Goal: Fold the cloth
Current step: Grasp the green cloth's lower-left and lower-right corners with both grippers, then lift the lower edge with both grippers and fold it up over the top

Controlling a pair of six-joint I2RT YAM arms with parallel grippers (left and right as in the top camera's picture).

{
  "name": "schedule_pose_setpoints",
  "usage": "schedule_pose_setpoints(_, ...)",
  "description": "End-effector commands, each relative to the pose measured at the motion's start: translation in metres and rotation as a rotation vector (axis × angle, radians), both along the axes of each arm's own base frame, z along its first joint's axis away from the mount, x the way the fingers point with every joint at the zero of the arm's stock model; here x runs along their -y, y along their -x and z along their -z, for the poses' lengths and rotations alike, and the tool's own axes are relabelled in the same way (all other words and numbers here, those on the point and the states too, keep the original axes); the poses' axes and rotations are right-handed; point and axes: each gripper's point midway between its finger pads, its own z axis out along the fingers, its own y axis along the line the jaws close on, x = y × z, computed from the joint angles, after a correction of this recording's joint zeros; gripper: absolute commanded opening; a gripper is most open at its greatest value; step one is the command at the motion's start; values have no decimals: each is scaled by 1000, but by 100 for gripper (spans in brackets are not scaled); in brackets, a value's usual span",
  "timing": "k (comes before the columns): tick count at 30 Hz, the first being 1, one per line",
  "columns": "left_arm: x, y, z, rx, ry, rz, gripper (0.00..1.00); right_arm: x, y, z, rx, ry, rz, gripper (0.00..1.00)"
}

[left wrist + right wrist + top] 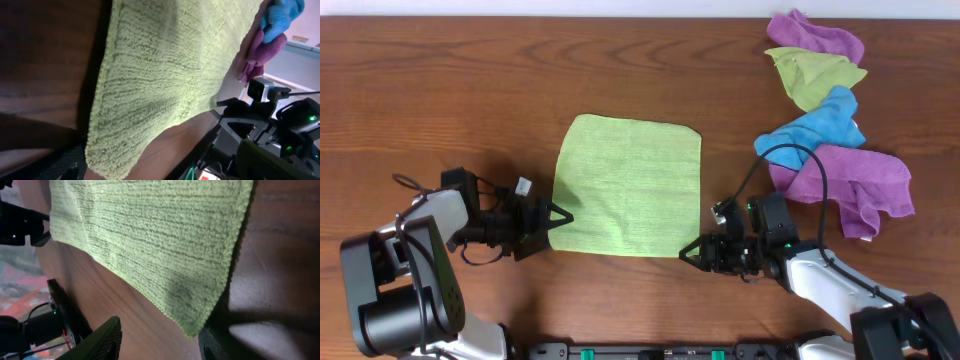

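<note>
The light green cloth will fold over and its far edge will stay in place when I carry the cloth's near edge, because the cloth's far half is lying flat.
A light green cloth lies flat and spread open on the wooden table. My left gripper is low on the table at the cloth's near left corner, open, with that corner between its two fingers. My right gripper is low at the near right corner, open, with the corner tip between its fingers. Neither gripper is closed on the fabric.
A pile of other cloths sits at the back right: purple, green, blue and a larger purple one. The right arm's cable loops near that pile. The table's near part lies bare between both arms.
</note>
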Motion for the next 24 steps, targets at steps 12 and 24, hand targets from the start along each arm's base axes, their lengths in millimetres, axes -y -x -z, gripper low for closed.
schedule_pose_setpoints(12,3,9,3,-35,19,7,85,16,-2,19,-23,103,62,29)
schedule_pose_setpoints(24,4,15,2,-73,22,9,80,19,-10,20,5,124,81,29)
